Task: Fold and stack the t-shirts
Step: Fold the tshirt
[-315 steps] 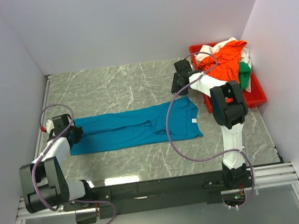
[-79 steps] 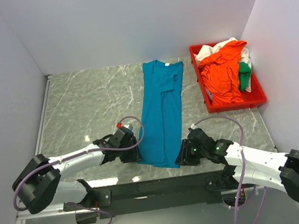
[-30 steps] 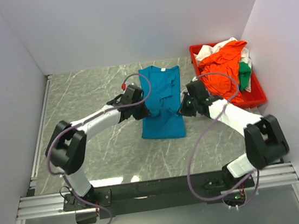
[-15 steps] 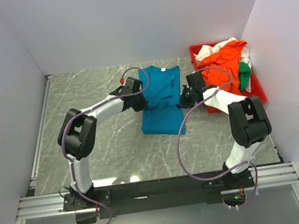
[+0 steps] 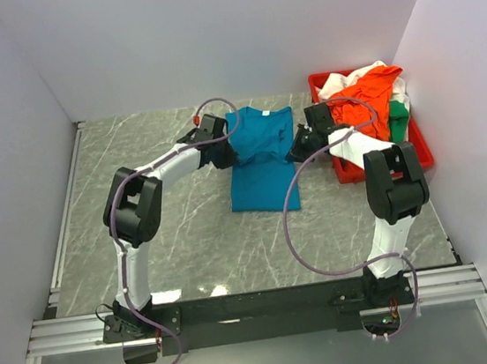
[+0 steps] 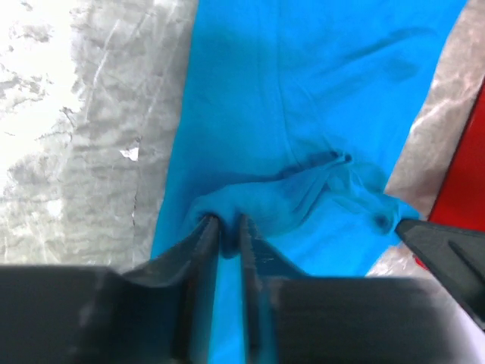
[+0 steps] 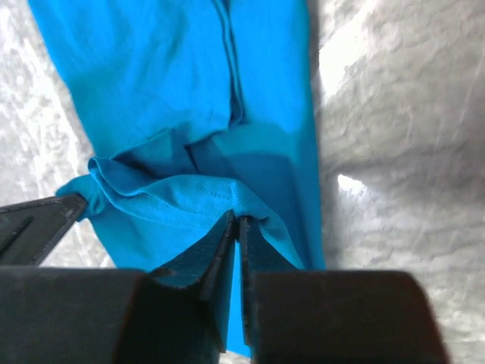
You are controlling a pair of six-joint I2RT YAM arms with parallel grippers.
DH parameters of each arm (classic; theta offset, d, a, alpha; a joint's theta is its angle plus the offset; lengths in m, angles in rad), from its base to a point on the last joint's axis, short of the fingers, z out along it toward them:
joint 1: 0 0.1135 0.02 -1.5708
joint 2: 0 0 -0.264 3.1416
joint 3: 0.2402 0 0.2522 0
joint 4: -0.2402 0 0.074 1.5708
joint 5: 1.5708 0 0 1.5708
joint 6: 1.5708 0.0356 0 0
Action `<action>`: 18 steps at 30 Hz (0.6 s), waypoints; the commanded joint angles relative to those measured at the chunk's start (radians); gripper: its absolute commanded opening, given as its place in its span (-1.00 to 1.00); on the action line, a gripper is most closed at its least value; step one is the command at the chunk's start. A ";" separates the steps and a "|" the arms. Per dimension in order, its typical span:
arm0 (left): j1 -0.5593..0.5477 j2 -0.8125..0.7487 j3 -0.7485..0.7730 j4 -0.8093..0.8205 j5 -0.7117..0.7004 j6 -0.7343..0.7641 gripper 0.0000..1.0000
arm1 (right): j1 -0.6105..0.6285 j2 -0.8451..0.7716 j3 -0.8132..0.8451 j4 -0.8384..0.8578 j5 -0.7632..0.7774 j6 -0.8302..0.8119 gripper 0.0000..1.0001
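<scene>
My right gripper should move inward (image 5: 280,148), open and lay the t-shirt's stitched hem flat, because the hem stands up in a bunched fold (image 7: 201,188) at its fingers.
The teal-blue t-shirt (image 5: 261,180) lies on the marble table, doubled over on itself with its collar end towards the back wall. My left gripper (image 5: 227,153) is at its left edge and my right gripper (image 5: 298,151) at its right edge. In the left wrist view the left gripper (image 6: 229,222) has a bunched fold of the teal cloth (image 6: 303,91) pinched between its tips. In the right wrist view the right gripper (image 7: 237,220) is shut on the stitched hem of the shirt (image 7: 174,76). More t-shirts, orange (image 5: 367,100), white (image 5: 338,86) and green (image 5: 398,118), are heaped at the back right.
The red tray (image 5: 418,156) that holds the heaped shirts stands against the right wall, close to the right arm. White walls close in the table on three sides. The black rail with both arm bases runs along the near edge.
Over the last second both grippers have carried the shirt's hem further back towards the collar, and the folded shirt now lies shorter and flatter. Both pairs of jaws are still shut on the cloth.
</scene>
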State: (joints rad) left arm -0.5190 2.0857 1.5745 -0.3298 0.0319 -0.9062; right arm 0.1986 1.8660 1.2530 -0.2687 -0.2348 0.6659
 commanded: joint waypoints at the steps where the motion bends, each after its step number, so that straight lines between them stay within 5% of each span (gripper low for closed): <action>1: 0.016 0.011 0.062 0.003 0.025 0.061 -0.50 | -0.021 0.015 0.068 -0.020 -0.006 -0.025 -0.58; 4: 0.043 -0.005 0.064 0.023 0.048 0.084 -0.07 | -0.027 -0.017 0.086 -0.043 0.034 -0.038 -0.11; 9: 0.053 -0.091 0.003 0.057 0.051 0.099 0.15 | -0.022 -0.119 0.040 -0.040 0.086 -0.049 -0.02; 12: 0.050 -0.127 -0.047 0.077 0.060 0.087 -0.05 | 0.027 -0.146 0.000 -0.024 0.120 -0.055 -0.02; 18: 0.017 -0.078 -0.035 0.095 0.124 0.081 -0.85 | 0.125 -0.044 0.086 -0.055 0.141 -0.071 -0.07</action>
State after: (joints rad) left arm -0.4801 2.0068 1.5158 -0.2699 0.0959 -0.8345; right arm 0.2897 1.7748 1.2839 -0.3141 -0.1211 0.6201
